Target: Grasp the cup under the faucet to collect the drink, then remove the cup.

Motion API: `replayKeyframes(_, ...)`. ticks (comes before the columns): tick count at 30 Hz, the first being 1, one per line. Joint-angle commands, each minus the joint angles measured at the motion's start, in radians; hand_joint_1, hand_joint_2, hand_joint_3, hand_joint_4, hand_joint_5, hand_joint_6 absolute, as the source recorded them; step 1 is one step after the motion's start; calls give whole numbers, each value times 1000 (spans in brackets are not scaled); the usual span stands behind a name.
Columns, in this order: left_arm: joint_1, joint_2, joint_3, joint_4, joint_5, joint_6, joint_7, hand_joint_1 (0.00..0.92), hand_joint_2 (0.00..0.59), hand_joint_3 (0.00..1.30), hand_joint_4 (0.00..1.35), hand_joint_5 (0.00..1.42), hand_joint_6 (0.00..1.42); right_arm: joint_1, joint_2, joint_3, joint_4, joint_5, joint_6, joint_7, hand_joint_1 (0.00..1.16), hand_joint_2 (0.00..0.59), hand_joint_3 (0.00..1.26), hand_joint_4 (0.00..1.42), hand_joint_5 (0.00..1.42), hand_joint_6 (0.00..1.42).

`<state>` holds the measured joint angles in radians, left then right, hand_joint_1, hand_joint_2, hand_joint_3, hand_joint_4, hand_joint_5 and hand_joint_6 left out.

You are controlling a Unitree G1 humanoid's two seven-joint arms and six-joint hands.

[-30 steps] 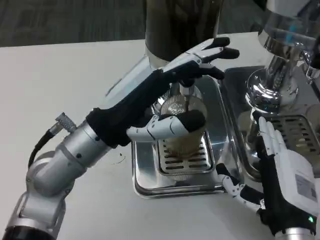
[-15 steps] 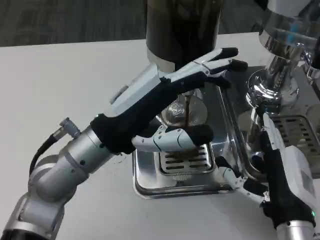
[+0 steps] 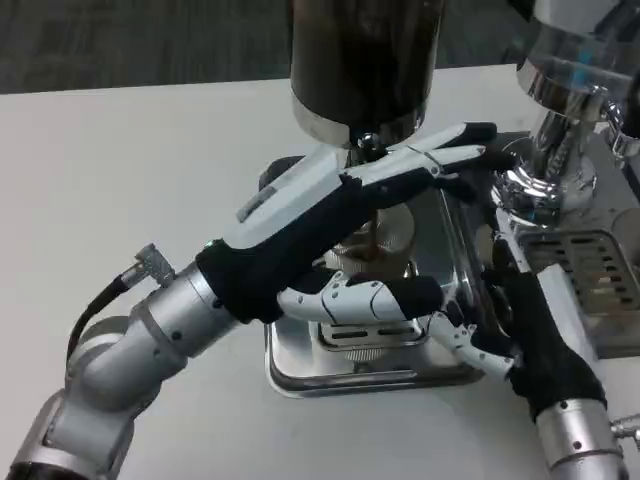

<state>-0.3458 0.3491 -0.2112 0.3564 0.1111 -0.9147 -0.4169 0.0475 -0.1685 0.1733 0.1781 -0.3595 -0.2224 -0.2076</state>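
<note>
The brown stream (image 3: 374, 236) is visible far below the clear cup's rim (image 3: 396, 238), so the robot should expect drink only in the cup's lower part when it lifts the cup.
A clear cup (image 3: 388, 238) stands on the grille of the steel drip tray (image 3: 300, 368), under the faucet (image 3: 367, 146) of a dark drink dispenser (image 3: 365, 60). A thin brown stream (image 3: 372, 232) falls from the faucet into the cup. My left hand (image 3: 345, 225) reaches in from the lower left and is open at the cup, its thumb (image 3: 365, 298) across the front and its long fingers (image 3: 450, 152) stretched past the far side; the cup's lower part is hidden. My right hand (image 3: 510, 335) sits at the tray's right edge, fingers apart, holding nothing.
A second chrome dispenser (image 3: 560, 120) with its own grilled drip tray (image 3: 600, 275) stands close on the right, just behind my right hand. White table (image 3: 120, 180) stretches to the left and along the front.
The brown stream has kept flowing into the cup. My left hand has shifted slightly down and to the right around the cup. My right hand has moved left to the tray's edge and turned sideways.
</note>
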Motion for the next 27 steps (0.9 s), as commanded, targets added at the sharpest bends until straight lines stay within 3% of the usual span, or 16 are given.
replayKeyframes(1, 27, 11, -11, -7, 12, 8, -11, 0, 145, 197, 26, 296, 275, -48, -9, 4, 54, 24, -54, 51, 727, 196, 0, 0, 0, 118)
replayKeyframes(10, 38, 6, -6, -27, -1, 27, -8, 0, 147, 204, 26, 292, 275, -114, -9, 1, 142, 45, -97, 105, 749, 170, 0, 0, 0, 83)
replayKeyframes(27, 63, 9, 12, -62, 3, 58, 8, 0, 148, 214, 26, 281, 261, -205, 12, 2, 267, 68, -136, 142, 742, 166, 0, 0, 0, 80)
